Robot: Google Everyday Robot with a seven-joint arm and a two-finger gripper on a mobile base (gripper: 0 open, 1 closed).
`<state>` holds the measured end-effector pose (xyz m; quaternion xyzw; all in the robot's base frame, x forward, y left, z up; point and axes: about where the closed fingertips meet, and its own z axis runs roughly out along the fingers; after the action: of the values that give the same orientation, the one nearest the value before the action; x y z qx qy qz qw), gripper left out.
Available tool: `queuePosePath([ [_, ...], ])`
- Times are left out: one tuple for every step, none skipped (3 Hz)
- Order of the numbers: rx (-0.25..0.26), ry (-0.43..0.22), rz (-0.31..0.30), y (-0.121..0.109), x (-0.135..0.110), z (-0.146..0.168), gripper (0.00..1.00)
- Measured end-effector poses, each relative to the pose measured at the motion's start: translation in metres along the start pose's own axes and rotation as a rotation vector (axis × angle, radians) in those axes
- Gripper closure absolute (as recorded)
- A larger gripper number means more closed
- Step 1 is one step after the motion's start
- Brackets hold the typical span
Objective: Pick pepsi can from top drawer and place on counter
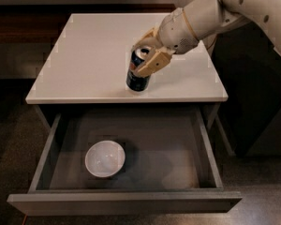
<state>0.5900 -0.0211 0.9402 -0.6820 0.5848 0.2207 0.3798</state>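
The pepsi can (135,78) is leaning a little over a clear part of the white counter (133,91). My gripper needs to bring it upright until the can's bottom sits flat, before it lets go.
The pepsi can (136,76), dark blue with a silvery top, is leaning a little over the front part of the white counter (89,55); I cannot tell whether its base touches the slab. My gripper (147,55) reaches in from the upper right and is shut on the can's upper half, tan fingers (153,63) on either side. Below, the top drawer (126,203) is pulled fully out, showing its dark grey inside.
A white round bowl (105,159) lies in the drawer, left of centre. The robot's white arm (234,6) crosses the upper right corner. Dark floor surrounds the cabinet, with a dark object to the right (257,102).
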Motion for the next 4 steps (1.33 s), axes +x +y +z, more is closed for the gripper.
queuePosePath([
  [-0.016,0.014,0.015,-0.021,0.001,0.005,1.00],
  [-0.049,0.026,0.040,-0.038,0.003,0.012,1.00],
  [-0.103,0.037,0.090,-0.050,0.012,0.023,0.97],
  [-0.131,0.044,0.118,-0.054,0.018,0.030,0.75],
])
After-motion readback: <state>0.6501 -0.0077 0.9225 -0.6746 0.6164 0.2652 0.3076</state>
